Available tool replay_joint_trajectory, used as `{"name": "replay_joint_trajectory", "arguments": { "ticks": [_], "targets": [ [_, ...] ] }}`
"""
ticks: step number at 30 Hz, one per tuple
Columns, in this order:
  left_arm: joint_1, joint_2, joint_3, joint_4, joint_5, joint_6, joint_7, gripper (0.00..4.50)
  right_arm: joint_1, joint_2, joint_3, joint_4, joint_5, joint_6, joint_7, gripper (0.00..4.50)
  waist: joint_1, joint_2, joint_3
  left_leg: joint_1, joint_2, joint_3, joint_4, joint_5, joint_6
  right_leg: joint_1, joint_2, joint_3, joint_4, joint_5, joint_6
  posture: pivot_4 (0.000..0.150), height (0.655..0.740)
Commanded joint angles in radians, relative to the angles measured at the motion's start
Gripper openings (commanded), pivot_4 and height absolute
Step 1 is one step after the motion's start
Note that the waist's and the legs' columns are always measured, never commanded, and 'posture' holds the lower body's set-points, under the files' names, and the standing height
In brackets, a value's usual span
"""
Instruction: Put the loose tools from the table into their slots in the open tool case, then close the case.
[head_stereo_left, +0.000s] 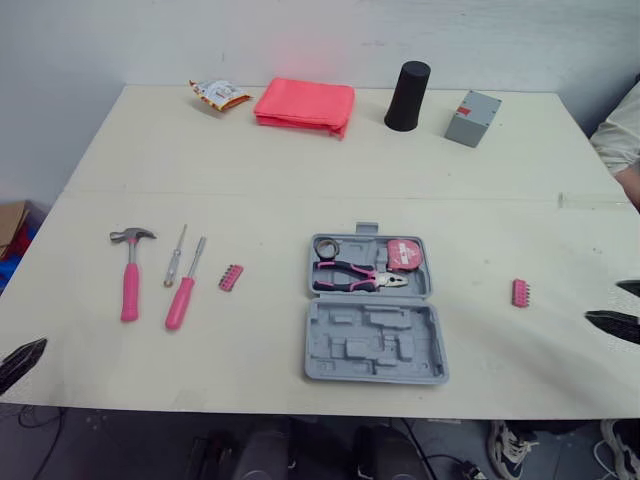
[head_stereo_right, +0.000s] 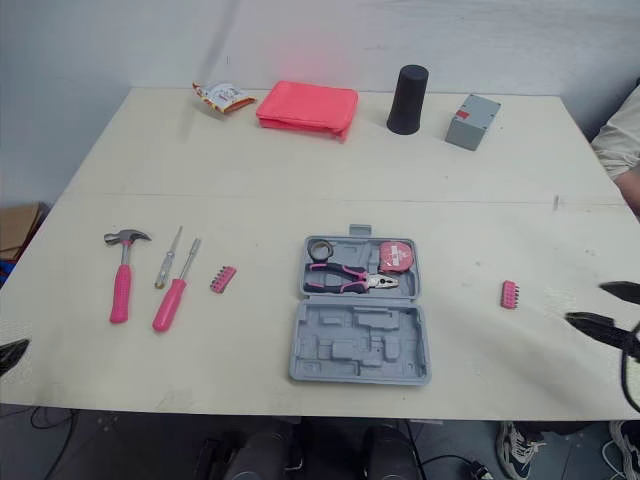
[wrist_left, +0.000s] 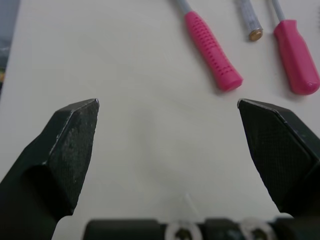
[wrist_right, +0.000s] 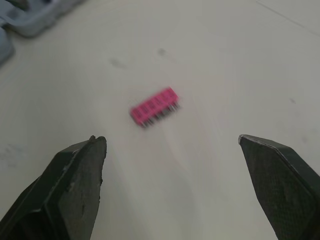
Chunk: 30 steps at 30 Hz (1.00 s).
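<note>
My gripper will make the open grey tool case (head_stereo_left: 374, 310) swivel a little when I press the thin screwdriver into its near half, as clear tabletop (head_stereo_left: 478, 345) surrounds the case.
The grey tool case (head_stereo_left: 373, 340) lies open mid-table, with pink-handled pliers (head_stereo_left: 350, 277) and a pink tape measure (head_stereo_left: 404, 254) in its far half. Left of it lie a pink-handled hammer (head_stereo_left: 130, 275), a thin screwdriver (head_stereo_left: 175, 257), a pink-handled screwdriver (head_stereo_left: 184, 290) and a pink bit holder (head_stereo_left: 231, 277). A second pink bit holder (head_stereo_left: 520, 292) lies right of the case. My left gripper (wrist_left: 167, 130) is open near the table's front left corner, short of the hammer handle (wrist_left: 212, 50). Open too, my right gripper (wrist_right: 172, 145) hovers just right of that second bit holder (wrist_right: 154, 106).
Along the far edge sit a snack packet (head_stereo_left: 219, 94), a folded pink pouch (head_stereo_left: 304, 104), a black cylinder (head_stereo_left: 407, 96) and a small grey box (head_stereo_left: 472, 117). A person's sleeve (head_stereo_left: 622, 130) shows at the right edge.
</note>
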Motion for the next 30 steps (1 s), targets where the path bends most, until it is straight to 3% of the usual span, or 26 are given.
{"name": "replay_joint_trajectory", "arguments": {
  "ticks": [1, 4, 8, 15, 22, 30],
  "targets": [
    [-0.073, -0.005, -0.086, -0.111, 0.001, 0.109, 0.152, 4.50, -0.059, 0.025, 0.037, -0.229, 0.130, 0.111, -0.041, 4.42, 0.001, 0.000, 0.000, 0.000, 0.000, 0.000, 0.000, 0.000, 0.000, 0.000, 0.000, 0.000, 0.000, 0.000, 0.000, 0.150, 0.7355],
    [-0.161, 0.003, -0.172, -0.167, -0.005, 0.200, 0.238, 4.50, -0.222, 0.048, 0.156, -0.334, 0.224, 0.218, -0.095, 4.42, -0.003, 0.000, 0.000, 0.000, 0.001, 0.001, 0.000, 0.000, -0.001, -0.001, 0.001, 0.002, 0.001, 0.000, 0.000, 0.150, 0.7355],
    [-0.396, -0.015, -0.289, -0.159, -0.021, 0.402, 0.410, 4.50, -0.455, 0.115, 0.328, -0.485, 0.346, 0.310, -0.130, 4.42, 0.000, 0.000, 0.000, 0.000, 0.002, 0.002, 0.000, 0.001, -0.002, -0.003, 0.003, 0.003, 0.002, 0.000, 0.000, 0.150, 0.7355],
    [-0.608, -0.009, -0.491, -0.051, 0.036, 0.458, 0.461, 4.50, -0.705, 0.254, 0.513, -0.537, 0.399, 0.346, -0.169, 4.42, 0.003, -0.002, -0.001, -0.001, 0.002, 0.004, 0.002, 0.001, -0.003, -0.003, 0.010, 0.007, 0.003, 0.001, 0.001, 0.150, 0.7355],
    [-0.718, -0.033, -0.690, 0.087, 0.154, 0.366, 0.481, 4.50, -0.750, 0.310, 0.584, -0.515, 0.343, 0.311, -0.170, 4.42, 0.003, -0.004, -0.001, -0.001, 0.004, 0.008, 0.003, 0.001, -0.002, -0.005, 0.016, 0.015, 0.004, 0.001, 0.001, 0.150, 0.7355],
    [-0.763, -0.093, -0.631, 0.141, 0.145, 0.363, 0.488, 4.50, -0.713, 0.262, 0.549, -0.509, 0.316, 0.302, -0.174, 4.42, -0.002, -0.004, -0.001, 0.000, 0.007, 0.011, 0.003, 0.001, -0.003, -0.006, 0.015, 0.017, 0.004, 0.001, 0.001, 0.150, 0.7355]
  ]
}}
